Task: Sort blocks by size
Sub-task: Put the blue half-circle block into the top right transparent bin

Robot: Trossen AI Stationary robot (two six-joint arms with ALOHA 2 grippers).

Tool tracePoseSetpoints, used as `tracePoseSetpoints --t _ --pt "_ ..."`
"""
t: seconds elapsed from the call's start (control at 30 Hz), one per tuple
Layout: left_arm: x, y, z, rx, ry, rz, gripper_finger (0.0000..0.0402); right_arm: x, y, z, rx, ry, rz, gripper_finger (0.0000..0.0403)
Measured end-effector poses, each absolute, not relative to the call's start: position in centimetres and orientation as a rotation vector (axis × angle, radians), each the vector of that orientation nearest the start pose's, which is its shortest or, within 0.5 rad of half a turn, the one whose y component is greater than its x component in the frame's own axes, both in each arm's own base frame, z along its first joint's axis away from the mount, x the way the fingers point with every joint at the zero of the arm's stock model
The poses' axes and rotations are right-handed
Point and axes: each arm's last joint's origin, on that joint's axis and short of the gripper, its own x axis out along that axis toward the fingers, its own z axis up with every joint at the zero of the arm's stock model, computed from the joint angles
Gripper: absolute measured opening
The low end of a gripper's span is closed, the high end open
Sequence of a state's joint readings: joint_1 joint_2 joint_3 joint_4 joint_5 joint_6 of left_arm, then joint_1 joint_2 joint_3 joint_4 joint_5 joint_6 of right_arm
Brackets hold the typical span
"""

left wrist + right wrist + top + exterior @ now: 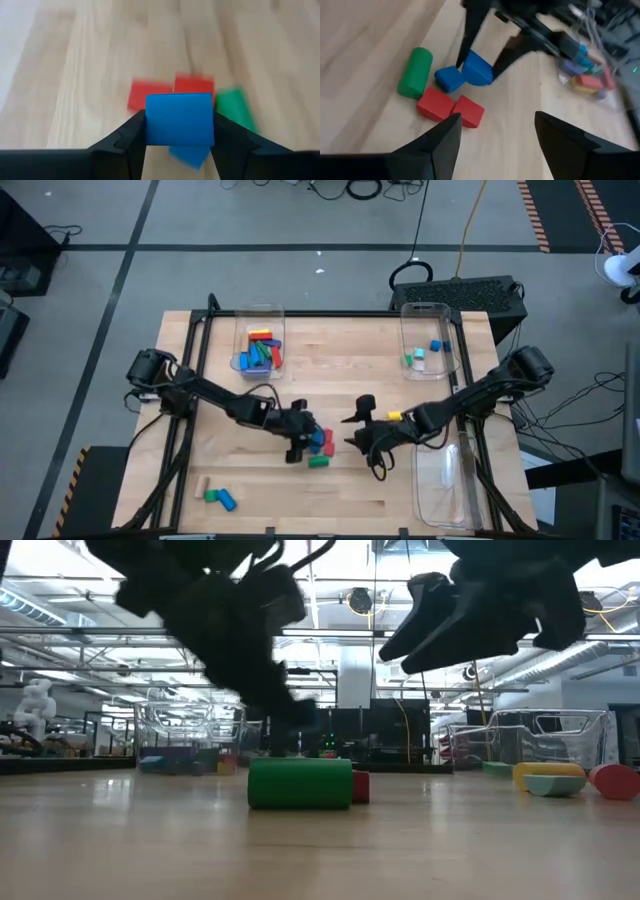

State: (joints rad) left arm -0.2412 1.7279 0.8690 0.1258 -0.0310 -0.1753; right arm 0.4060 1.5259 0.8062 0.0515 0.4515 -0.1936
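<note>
Next, I take the block over with my right gripper, because the blue block is in my left gripper but its far bin is on my right gripper's side.
A small cluster of blocks lies mid-table: a green cylinder on its side, two red blocks and a blue block. My left gripper is over this cluster, shut on another blue block. My right gripper hovers open just right of the cluster, holding nothing. In the low view the green cylinder and a red block rest on the tabletop. My left gripper pinches the blue block by two opposite side faces between its two fingers. The fingers slant down from the table's left. The block sits level in the hold, raised a little above the other blue block and the table.
A clear bin at the far left holds several coloured blocks. A second bin at the far right holds a few. A third bin stands at the near right. A wooden, a green and a blue block lie near left.
</note>
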Motion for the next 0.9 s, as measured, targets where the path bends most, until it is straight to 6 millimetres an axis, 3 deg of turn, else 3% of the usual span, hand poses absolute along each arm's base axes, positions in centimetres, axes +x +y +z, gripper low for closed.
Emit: tracePoseSetpoints --t 0.33,0.63,0.9 --pt "35.3 -5.7 18.2 -0.166 0.483 -0.219 0.0175 28.9 11.3 19.6 -0.599 0.558 0.037 0.0238" --pt "35.7 -4.6 18.9 -0.207 0.408 -0.243 0.0175 29.4 10.3 19.9 -0.693 0.534 0.032 0.0235" --pt "35.8 -4.5 18.9 -0.213 0.401 -0.247 0.0175 29.7 10.0 20.1 -0.723 0.513 0.028 0.0175"
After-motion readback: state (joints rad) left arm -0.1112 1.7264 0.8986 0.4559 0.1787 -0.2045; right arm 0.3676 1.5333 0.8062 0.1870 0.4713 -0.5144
